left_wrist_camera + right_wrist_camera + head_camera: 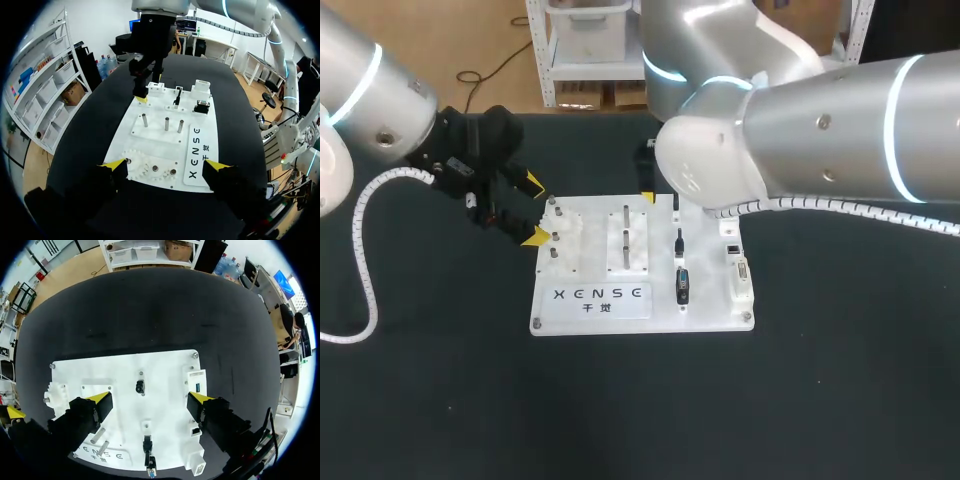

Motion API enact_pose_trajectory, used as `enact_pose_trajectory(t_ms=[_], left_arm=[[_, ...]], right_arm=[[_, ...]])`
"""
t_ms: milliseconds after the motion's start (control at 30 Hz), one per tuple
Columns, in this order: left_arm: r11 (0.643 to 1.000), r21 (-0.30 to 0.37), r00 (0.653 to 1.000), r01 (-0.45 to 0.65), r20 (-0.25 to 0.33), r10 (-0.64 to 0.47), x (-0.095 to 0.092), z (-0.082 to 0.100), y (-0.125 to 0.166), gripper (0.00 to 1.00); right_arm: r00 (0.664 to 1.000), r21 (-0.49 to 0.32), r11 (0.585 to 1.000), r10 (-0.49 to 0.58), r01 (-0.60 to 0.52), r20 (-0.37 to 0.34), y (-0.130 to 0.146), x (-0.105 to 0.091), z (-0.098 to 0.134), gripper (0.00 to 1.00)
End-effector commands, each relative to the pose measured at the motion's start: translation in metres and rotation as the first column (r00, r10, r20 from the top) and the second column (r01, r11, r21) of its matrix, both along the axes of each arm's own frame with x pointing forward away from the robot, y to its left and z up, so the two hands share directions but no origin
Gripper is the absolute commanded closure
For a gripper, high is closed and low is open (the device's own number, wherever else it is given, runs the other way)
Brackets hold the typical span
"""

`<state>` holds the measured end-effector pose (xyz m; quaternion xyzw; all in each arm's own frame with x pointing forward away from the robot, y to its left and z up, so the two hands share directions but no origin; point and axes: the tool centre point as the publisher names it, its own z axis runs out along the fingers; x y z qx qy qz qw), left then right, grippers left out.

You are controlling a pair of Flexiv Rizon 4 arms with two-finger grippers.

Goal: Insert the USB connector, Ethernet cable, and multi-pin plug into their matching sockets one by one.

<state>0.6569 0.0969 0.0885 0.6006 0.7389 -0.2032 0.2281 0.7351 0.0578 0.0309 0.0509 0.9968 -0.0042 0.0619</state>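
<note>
My gripper will lift the USB connector [676, 203] free and leave its small white holder behind, because screws [141, 373] fix the holder to the board.
A white board [592, 312] lies mid-table. Three black plugs stand in a row on it: the small USB connector [140, 386], the Ethernet plug [146, 445] and the multi-pin plug [682, 285]. Their sockets sit in a white block [196, 385] along the board's right edge. My right gripper [150, 400] hangs open above the board, with the USB connector just ahead of the gap between its fingers. In the head view only one of its fingertips [647, 197] shows. My left gripper [166, 167] is open at the board's left edge, holding nothing.
White gears [150, 172] and upright metal pegs [166, 123] stand on the board's left half, close to my left gripper. My right arm [800, 130] hides the board's far right corner. Black tabletop [640, 410] surrounds the board.
</note>
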Motion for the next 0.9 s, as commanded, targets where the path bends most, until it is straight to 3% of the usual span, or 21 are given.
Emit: enact_pose_trajectory(t_ms=[33,100,767,800,900], left_arm=[[1.0,0.0,1.0,0.0,0.001,0.0,0.0,0.0,0.0,0.0],[1.0,0.0,1.0,0.0,0.001,0.0,0.0,0.0,0.0,0.0],[1.0,0.0,1.0,0.0,0.001,0.0,0.0,0.0,0.0,0.0],[1.0,0.0,1.0,0.0,0.001,0.0,0.0,0.0,0.0,0.0],[1.0,0.0,1.0,0.0,0.001,0.0,0.0,0.0,0.0,0.0]], right_arm=[[0.998,0.02,1.0,-0.022,0.023,-0.05,-0.005,0.0,-0.006,0.0],[0.996,0.035,0.998,-0.045,0.048,-0.075,-0.007,-0.001,-0.008,0.0],[0.999,-0.01,1.0,-0.02,0.019,-0.046,0.003,0.002,-0.012,0.0],[0.999,-0.01,1.0,-0.025,0.024,-0.048,0.003,0.003,-0.012,0.07],[0.998,-0.006,0.999,-0.032,0.032,-0.053,0.003,0.005,-0.012,0.12]])
